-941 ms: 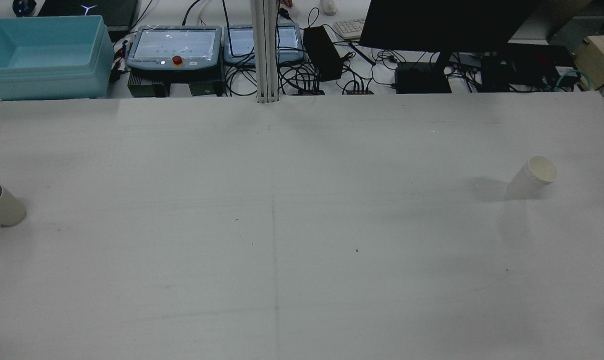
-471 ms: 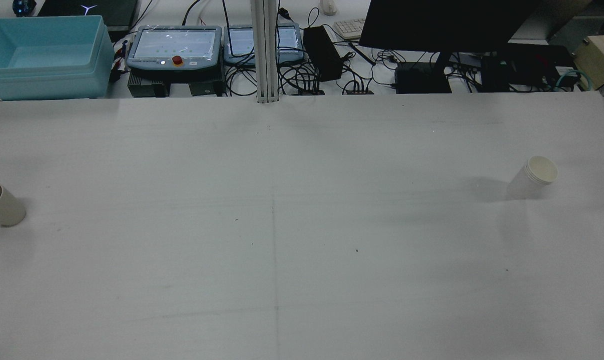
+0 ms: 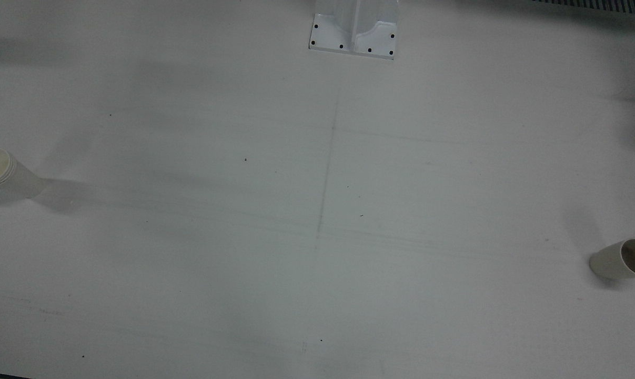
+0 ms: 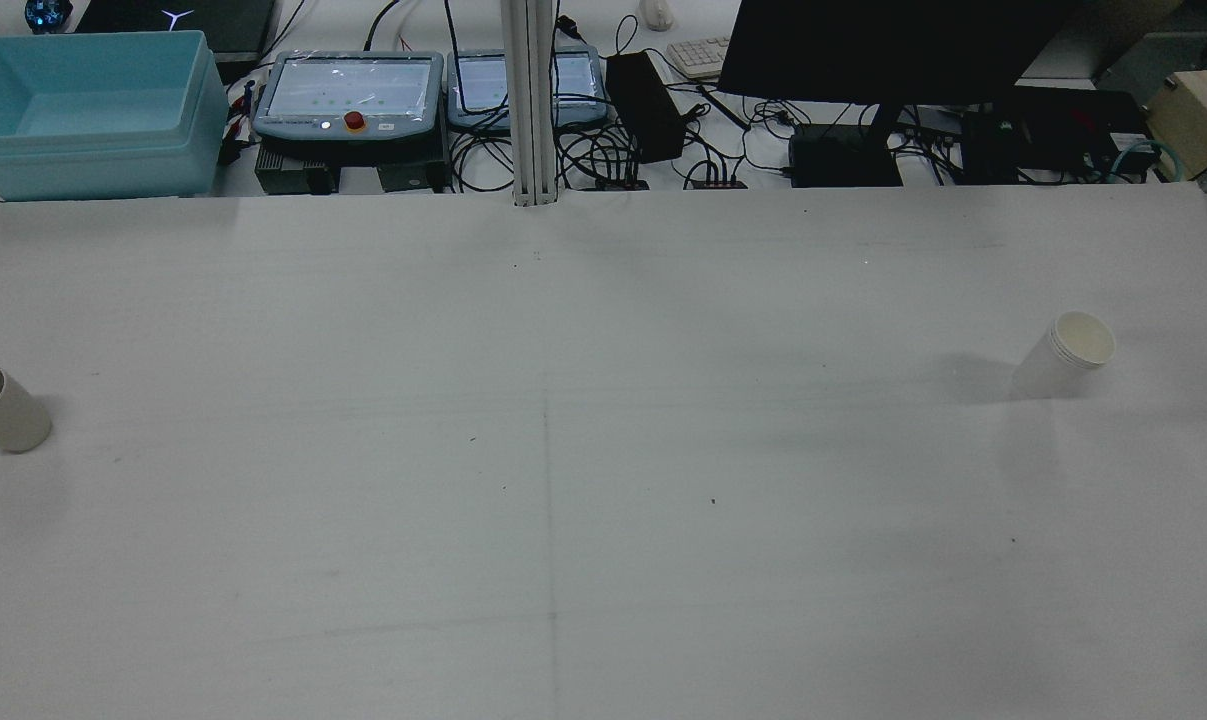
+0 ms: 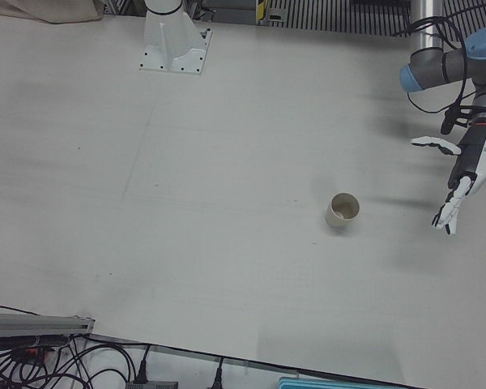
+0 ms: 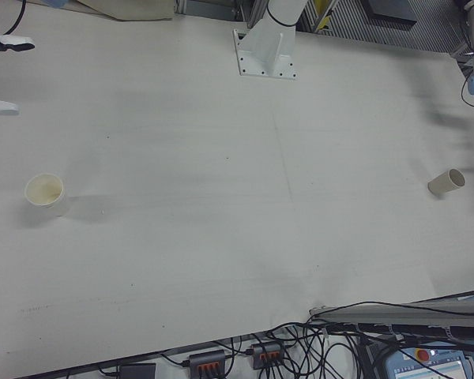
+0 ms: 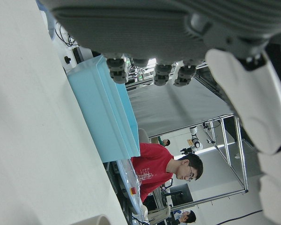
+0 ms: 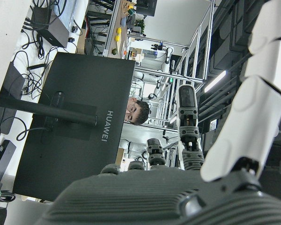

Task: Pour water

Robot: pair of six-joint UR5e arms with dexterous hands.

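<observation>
The beige cup's opening shows just a plain, shaded inside, so I expect the beige cup to be empty when I carry it.
A beige paper cup (image 4: 1, 410) stands upright on the white table at the robot's left; it also shows in the front view (image 3: 618, 259) and the left-front view (image 5: 341, 211). A white paper cup stack (image 4: 1068, 352) stands upright at the robot's right, also in the right-front view (image 6: 46, 193). My left hand (image 5: 468, 166) is open and empty, fingers stretched out, hovering beside the beige cup and apart from it. Of my right hand (image 6: 4, 44) only white fingertips show at the view's edge, above the white cups; the right hand view shows its fingers (image 8: 253, 117) spread and empty.
Beyond the table's far edge stand a blue plastic bin (image 4: 83, 110), two teach pendants (image 4: 348, 90), a black monitor (image 4: 893, 45) and tangled cables. A metal post (image 4: 530, 100) rises at the far edge. A white pedestal base (image 3: 354, 31) is bolted to the table.
</observation>
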